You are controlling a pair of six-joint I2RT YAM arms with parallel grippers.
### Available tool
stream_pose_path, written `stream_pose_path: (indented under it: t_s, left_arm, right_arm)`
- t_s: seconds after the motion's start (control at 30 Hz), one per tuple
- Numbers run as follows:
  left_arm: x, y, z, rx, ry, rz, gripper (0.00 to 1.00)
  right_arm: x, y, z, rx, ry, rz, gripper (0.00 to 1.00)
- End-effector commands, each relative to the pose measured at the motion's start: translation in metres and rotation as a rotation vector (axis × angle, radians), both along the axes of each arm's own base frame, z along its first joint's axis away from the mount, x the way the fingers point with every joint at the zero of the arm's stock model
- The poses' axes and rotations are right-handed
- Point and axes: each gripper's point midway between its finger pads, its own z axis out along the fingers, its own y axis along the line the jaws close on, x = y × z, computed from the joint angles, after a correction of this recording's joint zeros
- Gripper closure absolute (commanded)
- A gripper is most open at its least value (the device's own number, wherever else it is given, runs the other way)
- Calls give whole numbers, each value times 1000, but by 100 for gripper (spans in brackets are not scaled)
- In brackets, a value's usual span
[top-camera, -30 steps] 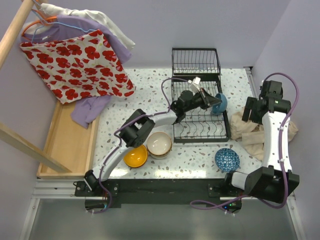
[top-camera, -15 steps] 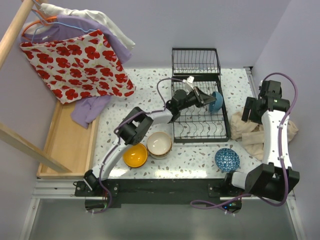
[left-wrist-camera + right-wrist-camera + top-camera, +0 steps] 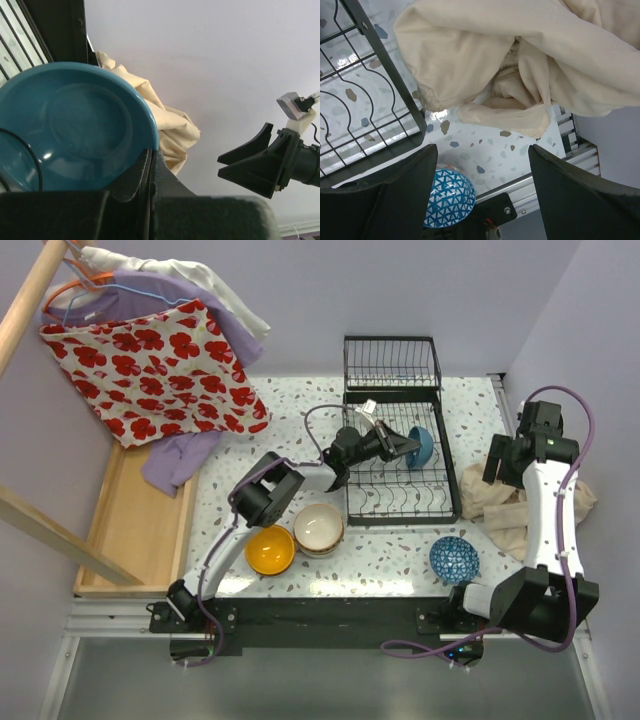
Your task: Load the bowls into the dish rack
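Note:
The blue bowl (image 3: 424, 447) sits short of the dish rack's side, so my left gripper should grip the bowl's rim from above and push it up against that side (image 3: 446, 452).
My left gripper (image 3: 403, 446) is shut on the rim of the plain blue bowl (image 3: 421, 445) and holds it on edge over the black wire dish rack (image 3: 400, 495). In the left wrist view the blue bowl (image 3: 70, 125) fills the left, its rim pinched between my fingertips (image 3: 142, 172). My right gripper (image 3: 505, 455) is open and empty above the cream cloth (image 3: 500, 502). An orange-yellow bowl (image 3: 270, 550), a cream bowl with brown rim (image 3: 319, 526) and a blue-white patterned bowl (image 3: 454, 559) sit on the table; the patterned bowl also shows in the right wrist view (image 3: 451, 197).
A wooden tray (image 3: 135, 520) lies at the left under hanging clothes (image 3: 160, 360) and a wooden rail. The rack's higher basket section (image 3: 392, 365) is at the back. The crumpled cream cloth (image 3: 520, 65) lies right of the rack, under the right arm.
My left gripper has drawn the blue bowl slightly leftward over the rack. The right arm has barely moved.

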Motion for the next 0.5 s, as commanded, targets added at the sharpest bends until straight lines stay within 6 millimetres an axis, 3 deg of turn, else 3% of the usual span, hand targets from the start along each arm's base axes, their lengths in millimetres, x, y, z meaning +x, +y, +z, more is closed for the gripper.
stream_pose_path:
  t_s: [0.0,0.07,0.1,0.13,0.23,0.33,0.47]
  left_arm:
    - [-9,8,6,40,-26,-24,92]
    - [-8,14,9,50,-47,-17,80]
    - [-7,16,20,52,-82,-10,75]
    - [-6,18,21,58,-92,-5,63]
    - [-1,26,31,80,-142,9,48]
    - [3,30,40,118,-201,26,39]
    - [2,27,52,166,-286,30,36]
  right_arm:
    - [2,0,4,-1,-31,2,23]
    - [1,1,5,3,-32,1,23]
    - [1,1,7,6,-36,2,23]
    - [1,2,8,5,-41,2,22]
    - [1,3,11,9,-49,2,22]
    - [0,4,15,12,-67,2,22]
    - [-4,7,13,20,-74,-1,22]
